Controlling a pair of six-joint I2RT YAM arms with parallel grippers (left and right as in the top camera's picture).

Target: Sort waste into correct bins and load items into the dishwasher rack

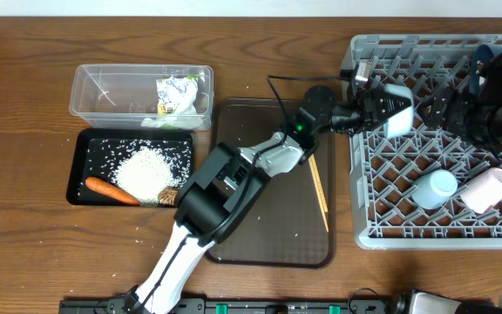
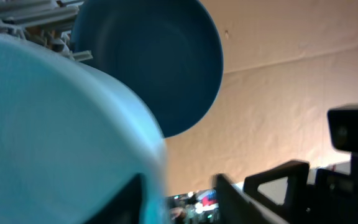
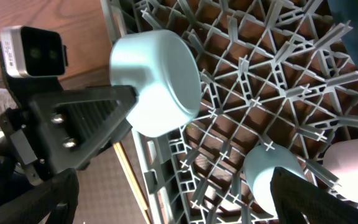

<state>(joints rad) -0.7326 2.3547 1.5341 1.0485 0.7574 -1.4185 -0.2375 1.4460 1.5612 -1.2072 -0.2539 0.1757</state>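
Note:
My left gripper needs to move back before my right gripper takes the chopsticks for the rack [image 1: 319,190], because my left gripper's arm reaches over one end of the chopsticks [image 1: 309,159].
The light blue bowl [image 1: 398,112] lies on its side in the grey dishwasher rack [image 1: 382,228]. My left gripper [image 1: 378,113] is at its rim with jaws apart, and the bowl wall [image 2: 55,124] rests against one finger [image 2: 129,202]. The dark blue dish [image 2: 157,62] stands just behind it. My right gripper [image 1: 447,112] hangs open over the rack, and the light blue cup [image 3: 263,177] sits ungripped beside one finger [image 3: 319,199]. A pink cup [image 1: 486,190] lies beside the blue one. The chopsticks [image 1: 319,192] lie on the brown tray.
The clear tub [image 1: 111,87] holds a snack wrapper [image 1: 179,92]. The black tray [image 1: 90,148] holds rice [image 1: 151,170], a carrot [image 1: 110,190] and a brown lump [image 1: 169,197]. My left arm [image 1: 225,187] stretches across the brown serving tray [image 1: 268,240].

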